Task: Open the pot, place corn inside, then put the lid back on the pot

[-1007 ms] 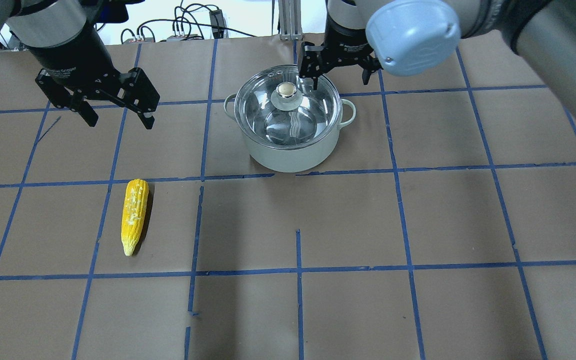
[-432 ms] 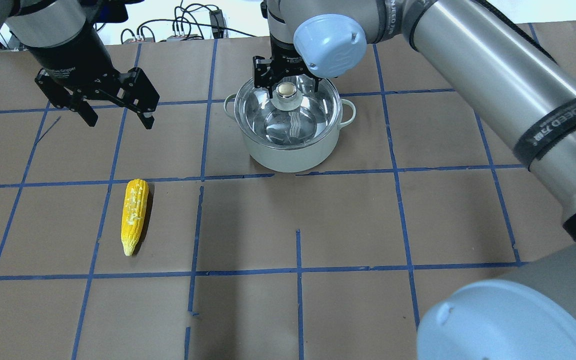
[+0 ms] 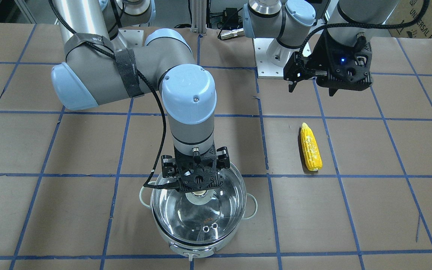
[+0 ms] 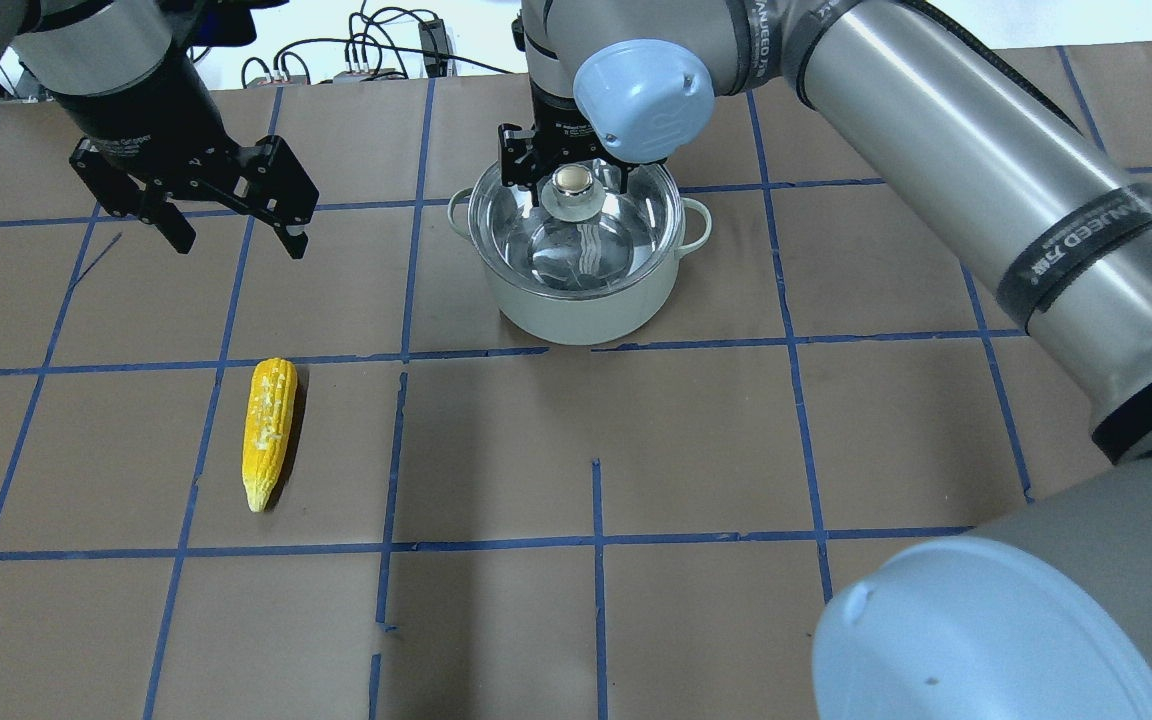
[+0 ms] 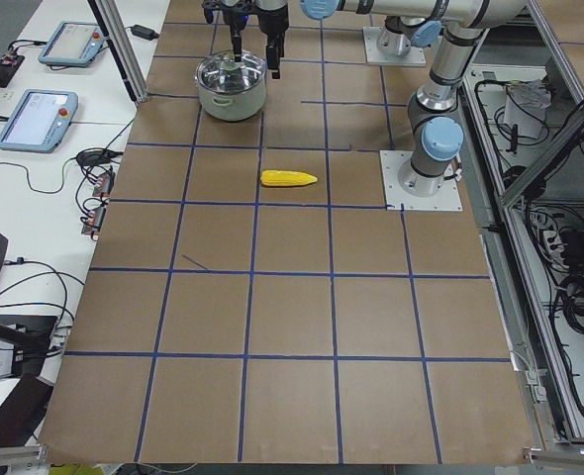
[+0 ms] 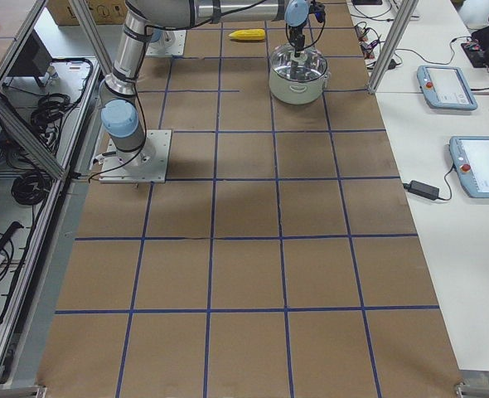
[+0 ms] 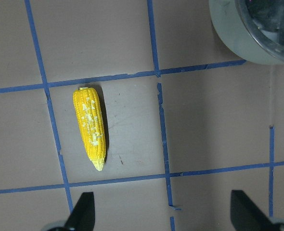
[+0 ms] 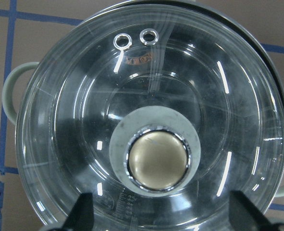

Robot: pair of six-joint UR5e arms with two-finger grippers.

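Observation:
My right gripper needs to reach farther and straddle the knob [image 8: 158,160] before closing, because its fingers line up with the glass lid [image 8: 161,211] short of the cream knob.
The pot [image 4: 576,300] stands at the far middle of the table with the glass lid [image 4: 626,230] on it. The lid's cream knob [image 8: 157,162] sits in the middle. My right gripper [image 4: 581,188] is open right over the knob, with one finger on each side of it, holding nothing. In the right wrist view [image 8: 163,214] the fingertips [image 8: 84,211] stay wide apart. The corn [image 4: 269,432] lies flat on the table at the near left, tip toward the robot. My left gripper [image 4: 239,243] is open and empty, hovering above the table beyond the corn.
The table is brown paper with blue tape grid lines [image 4: 596,540]. Cables and a metal post [image 4: 576,40] lie past the far edge. The right arm's long links [image 4: 986,170] stretch over the table's right half. Tablets [image 5: 37,114] lie on the side bench.
My right gripper has moved left from behind the pot's right rim to sit centred over the lid's knob. The left arm, corn, pot and lid have not moved.

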